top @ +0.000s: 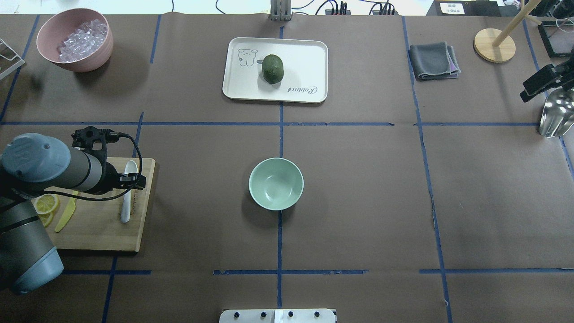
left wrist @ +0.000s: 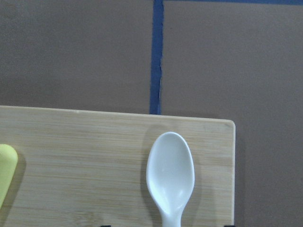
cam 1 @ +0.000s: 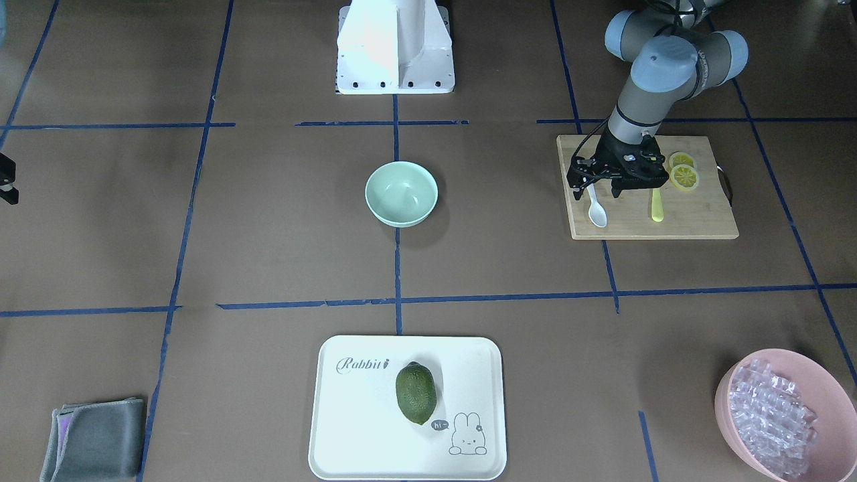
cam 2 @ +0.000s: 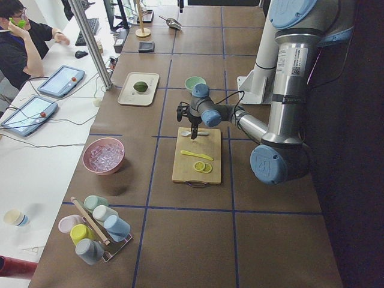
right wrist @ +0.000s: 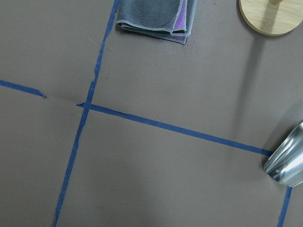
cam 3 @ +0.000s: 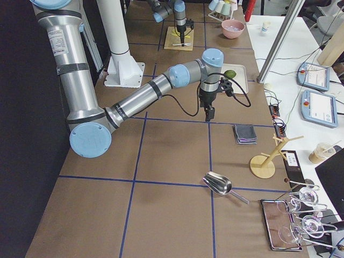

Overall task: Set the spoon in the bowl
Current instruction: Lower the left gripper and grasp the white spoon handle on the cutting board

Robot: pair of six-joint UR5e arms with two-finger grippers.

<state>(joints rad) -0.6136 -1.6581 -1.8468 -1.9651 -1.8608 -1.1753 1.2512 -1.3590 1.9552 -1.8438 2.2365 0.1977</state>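
My gripper will place the white spoon [cam 1: 596, 212], and the spoon will then lean with its handle over the mint-green bowl's rim, because the bowl is narrow and has a raised rim [cam 1: 402, 163].
The white spoon [cam 1: 596, 211] lies on the wooden cutting board [cam 1: 689, 214], scoop toward the table's far side. It also shows in the overhead view [top: 127, 197] and the left wrist view [left wrist: 170, 175]. My left gripper [cam 1: 594, 191] is open, low over the board, with a finger on each side of the spoon's handle; I cannot tell if it touches. The mint-green bowl [cam 1: 401, 194] stands empty at the table's middle [top: 276, 184]. My right gripper [top: 540, 85] is far off at the table's edge, open and empty.
A yellow knife [cam 1: 657, 204] and lemon slices [cam 1: 684, 175] share the board. A white tray [cam 1: 361, 428] holds a green fruit [cam 1: 416, 393]. A pink bowl [top: 76, 65] of clear cubes, a grey cloth [top: 432, 60], a metal scoop [top: 556, 114] and a wooden stand [top: 494, 45] sit around the edges.
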